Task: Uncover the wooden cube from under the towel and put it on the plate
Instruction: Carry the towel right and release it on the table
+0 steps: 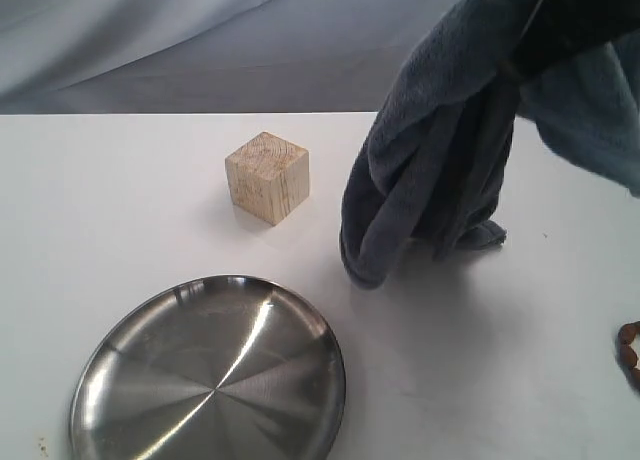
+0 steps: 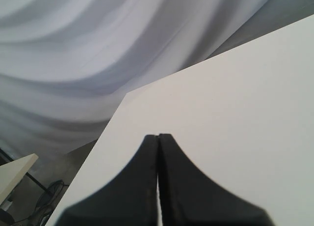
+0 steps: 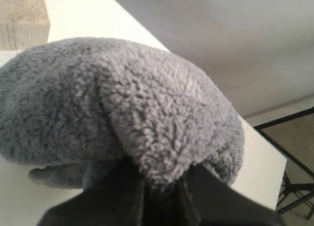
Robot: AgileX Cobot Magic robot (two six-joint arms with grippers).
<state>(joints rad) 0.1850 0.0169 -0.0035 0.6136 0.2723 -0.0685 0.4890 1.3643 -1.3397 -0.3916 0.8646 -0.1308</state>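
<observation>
The towel's folds [image 1: 385, 215] are hanging clear of the wooden cube and plate. My right gripper should keep lowering the towel and let go of it beside the plate [image 1: 430, 315].
The pale wooden cube [image 1: 267, 177] stands uncovered on the white table, behind the round steel plate [image 1: 210, 375] at the front left. Right of the cube hangs the grey-blue towel [image 1: 430, 170], lifted so only its lowest folds touch the table. My right gripper [image 3: 159, 189] is shut on a bunch of the towel [image 3: 122, 103]; in the exterior view it shows dark against the cloth at the top right. A corner of the cube [image 3: 23, 12] shows past the towel in the right wrist view. My left gripper [image 2: 158, 137] is shut on nothing, over bare table, outside the exterior view.
A small brown object [image 1: 630, 352] lies at the table's right edge. Grey draped fabric [image 1: 200, 40] hangs behind the table's far edge. The left wrist view shows the table's corner [image 2: 125, 96] and floor clutter beyond it.
</observation>
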